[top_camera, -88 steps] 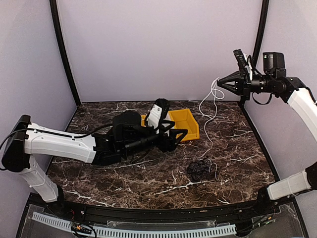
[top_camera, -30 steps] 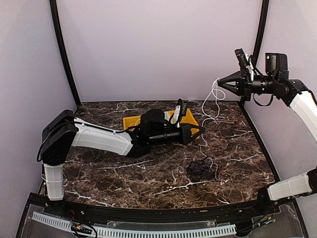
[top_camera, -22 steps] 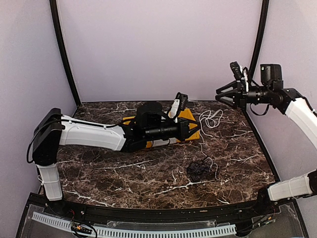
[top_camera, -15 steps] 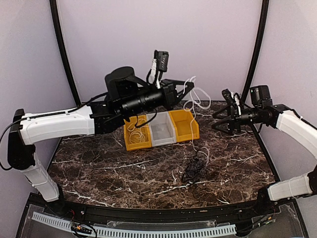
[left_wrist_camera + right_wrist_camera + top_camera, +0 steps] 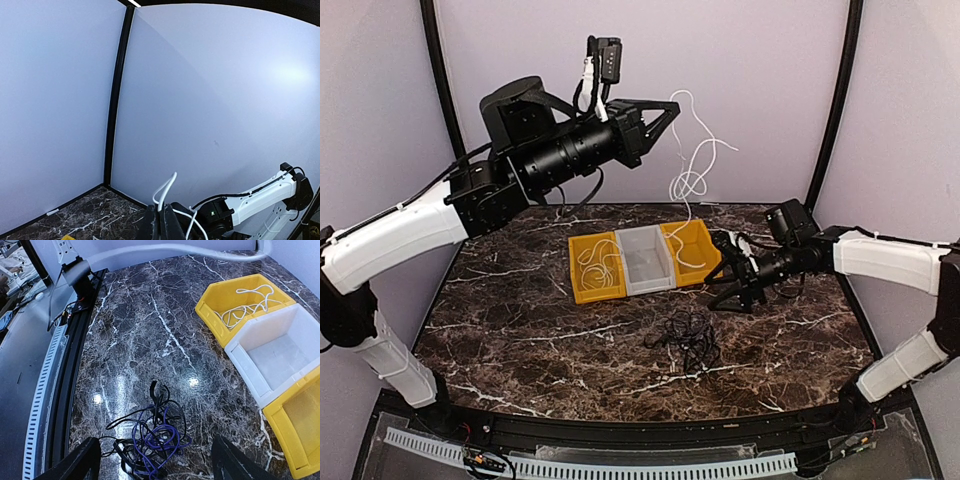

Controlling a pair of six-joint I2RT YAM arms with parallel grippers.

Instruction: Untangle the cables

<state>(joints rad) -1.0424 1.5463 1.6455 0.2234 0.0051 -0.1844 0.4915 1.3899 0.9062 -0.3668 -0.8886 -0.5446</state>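
Observation:
Next, my left gripper swings back and lowers the white cable's end (image 5: 689,262) into the yellow bin holding white cable (image 5: 598,268), because that end is hanging over the empty yellow bin.
My left gripper (image 5: 665,112) is raised high above the bins and shut on a white cable (image 5: 692,180), whose loops hang down toward the right yellow bin (image 5: 710,262). The left wrist view shows the jaws pressed together on that white cable (image 5: 167,192). A tangle of black and purple cables (image 5: 685,340) lies on the marble table. My right gripper (image 5: 730,288) sits low beside it, open and empty. In the right wrist view the tangle (image 5: 155,440) lies just ahead, between the spread fingers (image 5: 75,465).
Three bins stand in a row mid-table: a left yellow bin (image 5: 578,290) holding another white cable (image 5: 600,265), a white bin (image 5: 648,285) and the right yellow one. The right wrist view shows the same yellow bin (image 5: 215,325), the white bin (image 5: 240,352) and the table's front rail (image 5: 55,365).
My right gripper opened, let go of the white cable and came down to hover above the table beside the tangle. My left arm rose higher above the table, lifting the white cable high; the tangle shifted left.

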